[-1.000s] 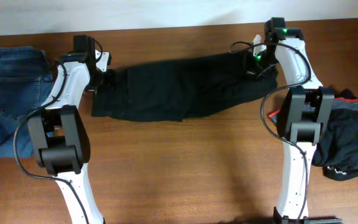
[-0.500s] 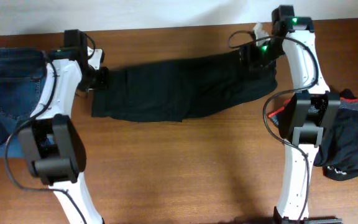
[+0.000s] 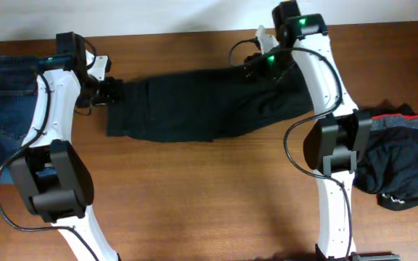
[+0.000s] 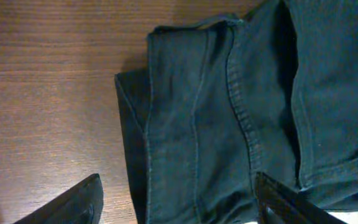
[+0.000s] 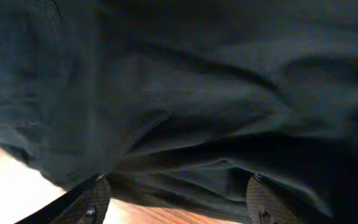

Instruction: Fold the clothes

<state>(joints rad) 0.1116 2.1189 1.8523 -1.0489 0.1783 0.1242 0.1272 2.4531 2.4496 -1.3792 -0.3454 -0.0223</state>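
The black trousers' layers [image 4: 219, 118] should come up together and hang down limply when I lift the end of the trousers, because a second layer [image 4: 132, 93] shows beneath the upper layer.
A pair of black trousers [image 3: 209, 105] lies folded lengthwise across the back of the wooden table [image 3: 209, 188]. My left gripper [image 3: 112, 90] hovers at the trousers' left end, open. In the left wrist view that gripper [image 4: 179, 205] holds nothing: one finger [image 4: 73, 202] is over bare wood, the other over the dark cloth [image 4: 229, 112]. My right gripper [image 3: 256, 69] is over the trousers' upper edge, right of the middle, and is also open. In the right wrist view its wide-apart fingertips [image 5: 176, 202] straddle rumpled black cloth [image 5: 197, 93] without gripping it.
Folded blue jeans [image 3: 9, 109] lie at the far left of the table. A heap of dark clothing with a red trim [image 3: 401, 163] sits at the right edge. The arm bases stand at the front left and front right.
Both grippers have opened and let go of the black trousers. The right gripper has moved left along the trousers' upper edge. The left gripper has drawn slightly left.
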